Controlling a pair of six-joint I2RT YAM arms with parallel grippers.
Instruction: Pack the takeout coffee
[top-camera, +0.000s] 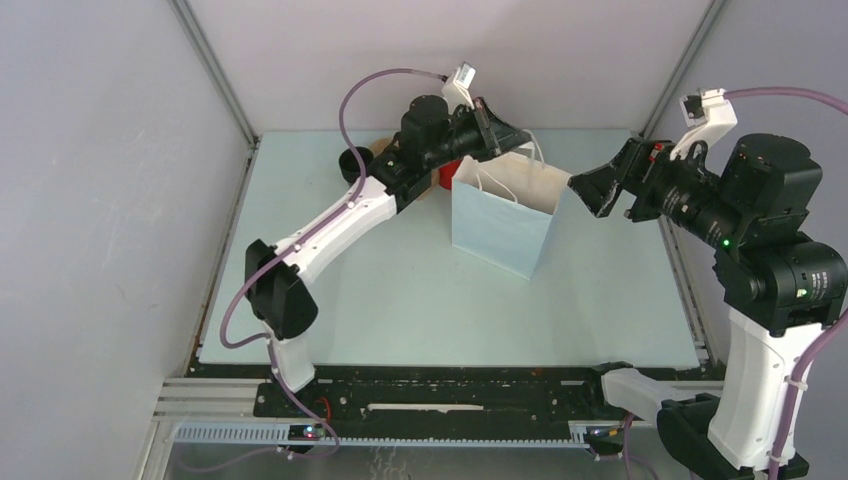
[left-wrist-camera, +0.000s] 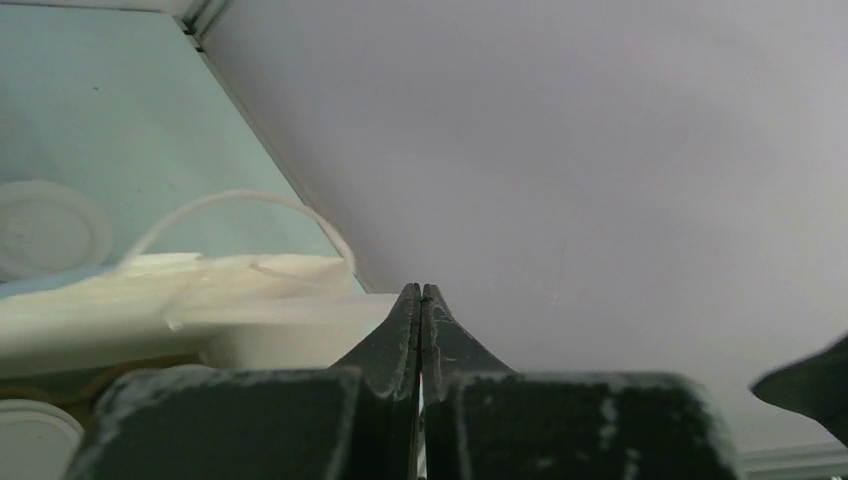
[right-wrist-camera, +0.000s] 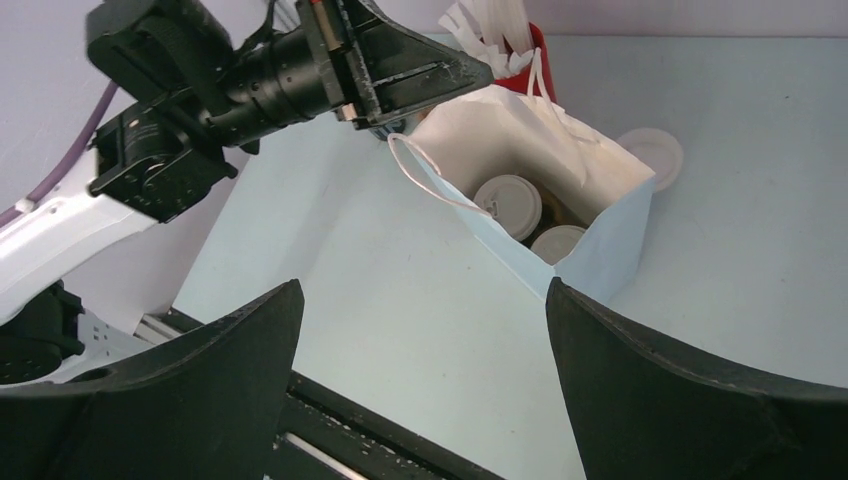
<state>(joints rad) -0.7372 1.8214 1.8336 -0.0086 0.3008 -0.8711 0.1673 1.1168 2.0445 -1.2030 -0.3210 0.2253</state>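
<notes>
I can see the white stick reaching over the pale-blue bag's opening (top-camera: 525, 186), so my left gripper should keep moving over the bag and let go of the stick inside.
The takeout coffee (right-wrist-camera: 508, 200), a cup with a round white lid, stands inside the open pale-blue paper bag (top-camera: 505, 215). A second white-lidded cup (right-wrist-camera: 557, 240) stands next to it in the bag (right-wrist-camera: 610, 250). My left gripper (top-camera: 522, 137) is shut and hovers at the bag's far rim; it also shows in the left wrist view (left-wrist-camera: 421, 290) and the right wrist view (right-wrist-camera: 480, 70). A thin white stick is held between its fingers. My right gripper (top-camera: 600, 180) is open and empty, above the table to the right of the bag, and its own view (right-wrist-camera: 422, 290) looks into the bag.
A red holder (right-wrist-camera: 532, 55) with white sticks stands behind the bag. A loose white lid (right-wrist-camera: 652, 152) lies on the table beside the bag. A lidless black cup (top-camera: 355, 160) stands at the back left. The bag's string handles (right-wrist-camera: 420, 175) hang loose. Grey walls enclose the table.
</notes>
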